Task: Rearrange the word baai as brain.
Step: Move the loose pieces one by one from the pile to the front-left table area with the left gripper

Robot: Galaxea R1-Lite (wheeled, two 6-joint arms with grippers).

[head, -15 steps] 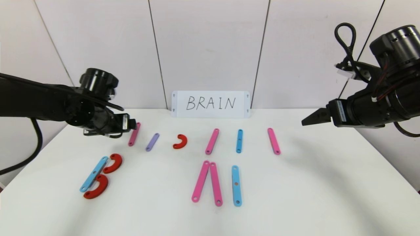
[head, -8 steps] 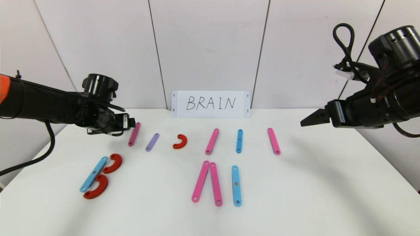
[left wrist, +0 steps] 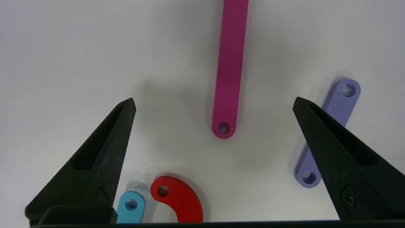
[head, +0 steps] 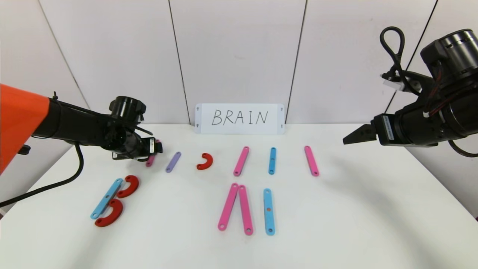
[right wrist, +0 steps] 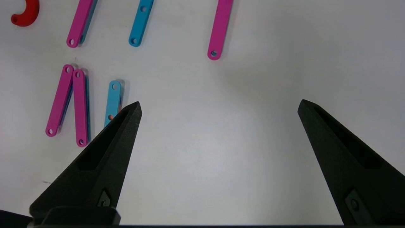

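The fingers of my left gripper are across the pink strip's narrow width [left wrist: 226, 102] and the purple strip [left wrist: 343, 102] is outside them. I go on moving down until they are on both sides of the pink strip, then close them.
My left gripper [head: 158, 147] hovers open over the back row's left end, its fingers either side of a pink strip [left wrist: 231, 63] without touching it. A purple strip [left wrist: 340, 101] lies by one fingertip. In the head view that pink strip [head: 150, 161] is half hidden, with the purple strip [head: 173, 161] and a red C-curve [head: 205, 161] to its right. At front left, a blue strip [head: 107, 198] and two red curves [head: 129, 186] form a B. Two pink strips [head: 228, 206] lean together beside a blue strip [head: 269, 211]. My right gripper [head: 349, 137] hangs open and empty at the right.
A white card [head: 239, 118] handwritten BRAIN leans on the wall at the back. Further along the back row lie a pink strip [head: 241, 161], a blue strip [head: 272, 160] and another pink strip [head: 311, 160]. Bare white table [head: 373, 209] lies under the right gripper [right wrist: 220, 104].
The left arm has reached rightward and lower, so its gripper now covers the far end of the leftmost pink strip. The right arm has barely moved. No piece has shifted.
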